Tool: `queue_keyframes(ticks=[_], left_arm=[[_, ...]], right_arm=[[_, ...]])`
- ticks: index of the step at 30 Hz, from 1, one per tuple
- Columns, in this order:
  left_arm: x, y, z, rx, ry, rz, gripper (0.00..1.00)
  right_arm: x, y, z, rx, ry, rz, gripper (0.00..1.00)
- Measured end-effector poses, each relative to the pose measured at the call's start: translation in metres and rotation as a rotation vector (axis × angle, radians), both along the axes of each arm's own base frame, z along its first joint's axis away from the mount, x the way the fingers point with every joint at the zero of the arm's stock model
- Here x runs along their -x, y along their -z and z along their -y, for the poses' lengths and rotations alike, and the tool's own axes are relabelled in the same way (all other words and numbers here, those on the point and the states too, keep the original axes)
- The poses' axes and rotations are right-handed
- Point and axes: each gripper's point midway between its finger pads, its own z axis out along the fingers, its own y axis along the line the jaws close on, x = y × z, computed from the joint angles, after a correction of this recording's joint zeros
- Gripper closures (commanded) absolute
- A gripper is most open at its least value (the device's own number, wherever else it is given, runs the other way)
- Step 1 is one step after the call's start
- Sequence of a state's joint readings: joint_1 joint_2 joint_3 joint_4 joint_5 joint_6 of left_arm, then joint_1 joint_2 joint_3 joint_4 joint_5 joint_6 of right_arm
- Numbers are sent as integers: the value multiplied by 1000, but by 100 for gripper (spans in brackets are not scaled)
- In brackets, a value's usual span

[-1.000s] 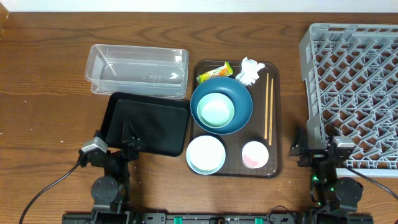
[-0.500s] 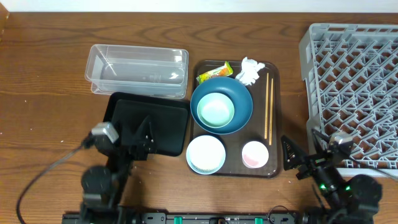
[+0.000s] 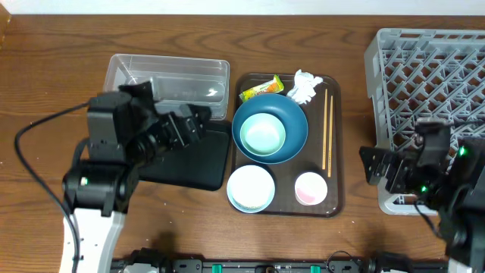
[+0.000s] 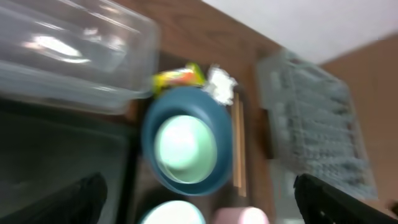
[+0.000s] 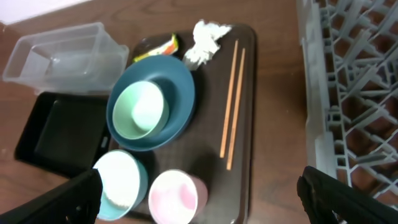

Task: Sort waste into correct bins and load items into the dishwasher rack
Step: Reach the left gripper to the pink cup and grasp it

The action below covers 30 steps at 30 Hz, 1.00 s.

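Note:
The pink cup and the white bowl have a gap (image 3: 285, 189) between them, so my left gripper should stay open and keep moving in until its fingers are on both sides of the pink cup's rim (image 3: 297, 186).
On the brown tray (image 3: 334, 163), the mint-green bowl (image 3: 262, 135) sits inside the dark-blue bowl (image 3: 296, 127). The white bowl (image 3: 251, 187) and pink cup (image 3: 311, 188) stand at the front. The chopsticks (image 3: 327, 130) lie along the right side. The yellow-green wrapper (image 3: 261, 89) and white tissue (image 3: 305, 86) are at the back. No loose rice shows clearly. My left gripper (image 3: 197, 123) is open above the black tray (image 3: 193, 167), beside the clear tub (image 3: 167, 80). My right gripper (image 3: 379, 170) is open between the brown tray and the grey rack (image 3: 432, 83).
The left wrist view is blurred and shows the bowls (image 4: 183, 146) and wrapper (image 4: 177, 76) ahead of the open fingers (image 4: 78, 199). The right wrist view shows the pink cup (image 5: 177, 196), the chopsticks (image 5: 231, 106) and the rack's left wall (image 5: 323, 124). Cables trail at the left.
Both arms have risen from the table's front edge. The left gripper moved back over the black tray toward the tub. The right gripper rose beside the rack's front left corner.

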State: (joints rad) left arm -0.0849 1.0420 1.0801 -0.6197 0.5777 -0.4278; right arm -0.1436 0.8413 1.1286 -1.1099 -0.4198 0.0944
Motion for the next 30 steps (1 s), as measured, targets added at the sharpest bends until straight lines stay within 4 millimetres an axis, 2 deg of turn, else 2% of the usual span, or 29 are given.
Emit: queue_keyframes(ticks=[3,7,13,17,21,23,27,30], left_arm=[[2,4,16,52,72,-39,2],[20,20,46,53,188,-126,2],[63,47,108,-128,400,-137,2],[85,71,141,-287,503,-104,1],[89,100,173,-387,569,-82,10],[90,120,185,-439,601,-102,15],[94,157,199,-532,658,-155,21],[98,173,208,-573,703,-165,28]], right_arm=[[-7,-6,-3,-5,-36,-3,1],[-12,-6,-5,-4,-55,7,1],[-15,-10,-4,-6,-52,24,1],[-15,-8,-1,-14,-10,5,1],[-16,-6,2,-28,20,-16,1],[-16,-3,2,-32,29,-34,1],[-15,4,3,-41,40,-75,1],[-16,9,3,-43,42,-102,1]])
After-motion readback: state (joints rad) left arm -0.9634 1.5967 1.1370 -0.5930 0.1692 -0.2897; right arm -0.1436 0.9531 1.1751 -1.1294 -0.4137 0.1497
